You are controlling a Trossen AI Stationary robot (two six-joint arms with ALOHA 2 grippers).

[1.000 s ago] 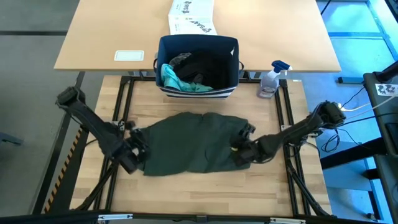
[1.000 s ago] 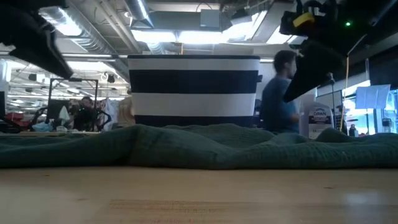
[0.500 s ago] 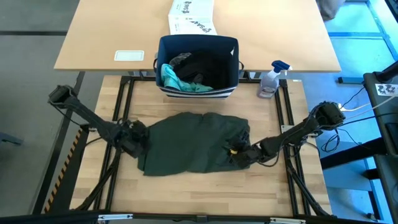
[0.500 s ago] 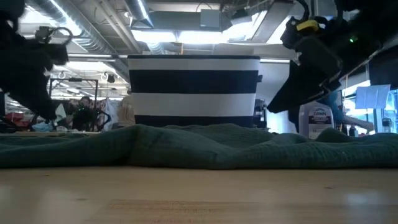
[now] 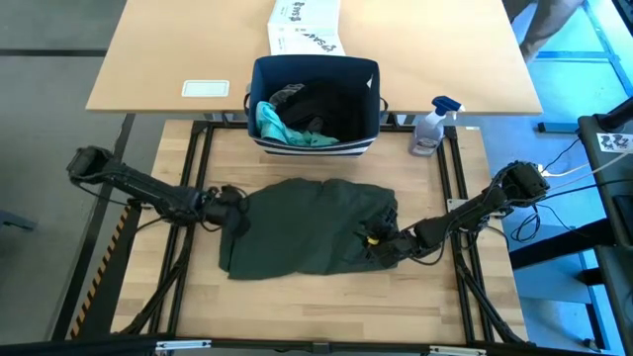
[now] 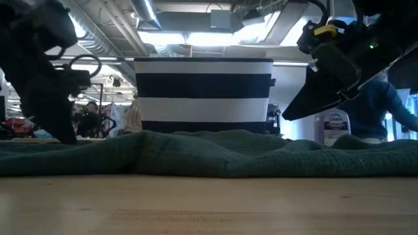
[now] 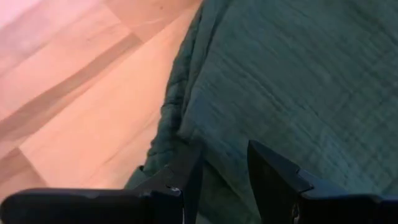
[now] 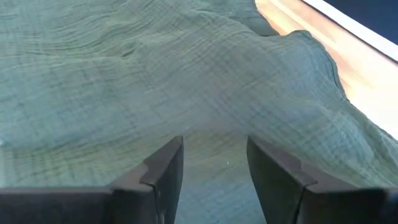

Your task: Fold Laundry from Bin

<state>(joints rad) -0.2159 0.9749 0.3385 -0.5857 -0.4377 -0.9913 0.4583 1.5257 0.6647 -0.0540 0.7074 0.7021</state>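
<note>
The garment's lower layer (image 7: 144,175) pokes out past my left gripper's fingers. I should back off and set the fingers astride both layers' edge (image 7: 173,134) before I pull.
An olive-green garment (image 5: 309,233) lies spread flat on the wooden table, in front of the navy bin (image 5: 316,140). The bin holds a teal piece (image 5: 273,123) and black cloth (image 5: 318,107). My left gripper (image 5: 235,204) (image 7: 224,169) stands open at the garment's left edge, slanting down, with the hem (image 7: 171,118) just ahead of its fingers. My right gripper (image 5: 380,243) (image 8: 214,155) is open over the garment's right edge. In the low view its tip (image 6: 287,117) shows a little above the cloth. My left gripper reaches down to the garment's left edge (image 7: 186,134) with its fingers apart, slanting from the table's left side. I cannot tell whether its fingertips touch the cloth. The cloth lies flat there, not gathered or lifted.
A spray bottle (image 5: 431,125) stands at the back right beside the bin. On the desk behind lie a white printed box (image 5: 305,26) and a white card (image 5: 206,89). Bare wood shows in front of the garment (image 5: 316,307). A person moves in the room beyond (image 6: 385,111).
My left gripper has gone from the garment's near left corner toward the table's far edge along the left hem, sinking and rolling as it went. My right gripper has tipped downward and sunk a little. The garment lies as before.
</note>
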